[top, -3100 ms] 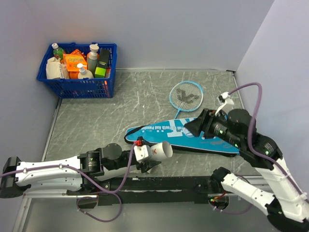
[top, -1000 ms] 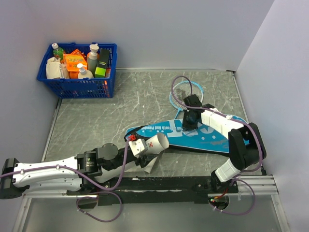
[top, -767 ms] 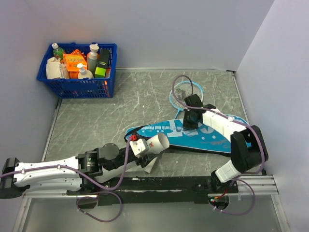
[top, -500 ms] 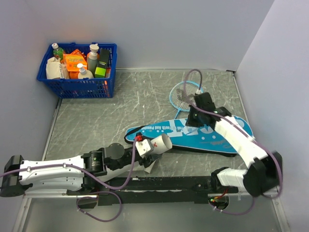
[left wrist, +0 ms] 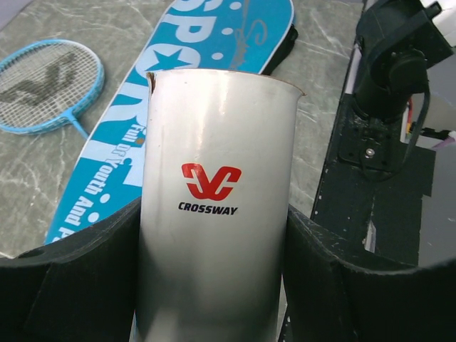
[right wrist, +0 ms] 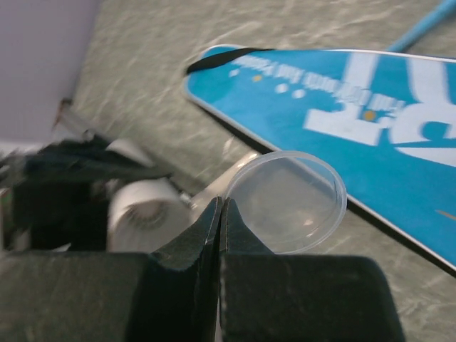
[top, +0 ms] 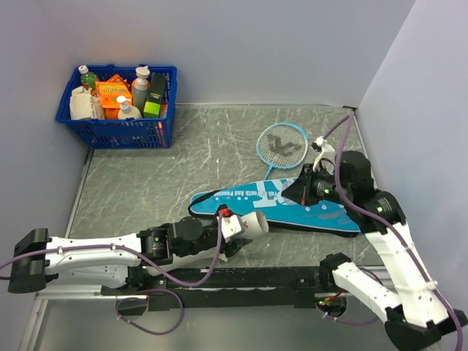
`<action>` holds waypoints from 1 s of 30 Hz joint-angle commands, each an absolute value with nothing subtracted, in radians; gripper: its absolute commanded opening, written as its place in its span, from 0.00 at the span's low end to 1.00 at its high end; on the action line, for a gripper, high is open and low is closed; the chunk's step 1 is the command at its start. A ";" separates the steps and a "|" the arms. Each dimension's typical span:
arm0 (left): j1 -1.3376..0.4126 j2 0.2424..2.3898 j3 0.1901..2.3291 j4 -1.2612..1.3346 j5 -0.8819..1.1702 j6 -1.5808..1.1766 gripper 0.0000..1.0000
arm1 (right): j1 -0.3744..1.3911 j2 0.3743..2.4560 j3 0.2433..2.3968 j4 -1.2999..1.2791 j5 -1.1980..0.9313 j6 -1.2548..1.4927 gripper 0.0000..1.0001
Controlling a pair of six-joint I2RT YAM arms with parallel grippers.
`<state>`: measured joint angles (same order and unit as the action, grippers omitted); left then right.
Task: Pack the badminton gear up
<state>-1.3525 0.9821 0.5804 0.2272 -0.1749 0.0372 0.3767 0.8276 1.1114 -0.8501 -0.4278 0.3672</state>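
Observation:
The white tube's open end (top: 261, 221) is free and faces toward the clear lid (right wrist: 292, 203), so the robot's left gripper should go on holding the tube until the lid covers it.
My left gripper (left wrist: 214, 285) is shut on the long white tube (left wrist: 217, 214), lettered "CROSSWAY", which lies nearly level near the table's front (top: 245, 225). My right gripper (right wrist: 219, 206) is shut on the rim of a clear round lid (right wrist: 288, 203) and hangs above the teal cover (top: 292, 205), pointing towards the tube's open end (right wrist: 146, 214). That end is blurred. The light-blue racket (top: 281, 144) lies flat behind the cover. No shuttlecock shows clearly.
A blue basket (top: 121, 102) of bottles and boxes stands at the back left corner. Walls close the table at the back and right. The black rail (top: 256, 278) with the arm bases runs along the front edge.
My right arm is a little lower than at first, its gripper over the cover with the lid. My left gripper has carried the tube a little to the right.

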 commanded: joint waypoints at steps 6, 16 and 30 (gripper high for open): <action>-1.347 0.977 0.552 0.337 -0.069 -0.104 0.01 | 0.374 0.727 1.163 -0.876 -0.817 0.328 0.00; -1.328 0.948 0.545 0.374 -0.009 -0.123 0.01 | 0.406 0.660 1.028 -0.733 -0.945 0.436 0.00; -1.302 0.905 0.532 0.413 0.067 -0.144 0.01 | 0.575 0.681 0.957 -0.621 -0.847 0.515 0.00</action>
<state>-1.3079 0.9291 0.5488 0.2703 0.0418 -0.0250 0.5301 0.6708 0.9726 -0.7105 -0.8780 0.4854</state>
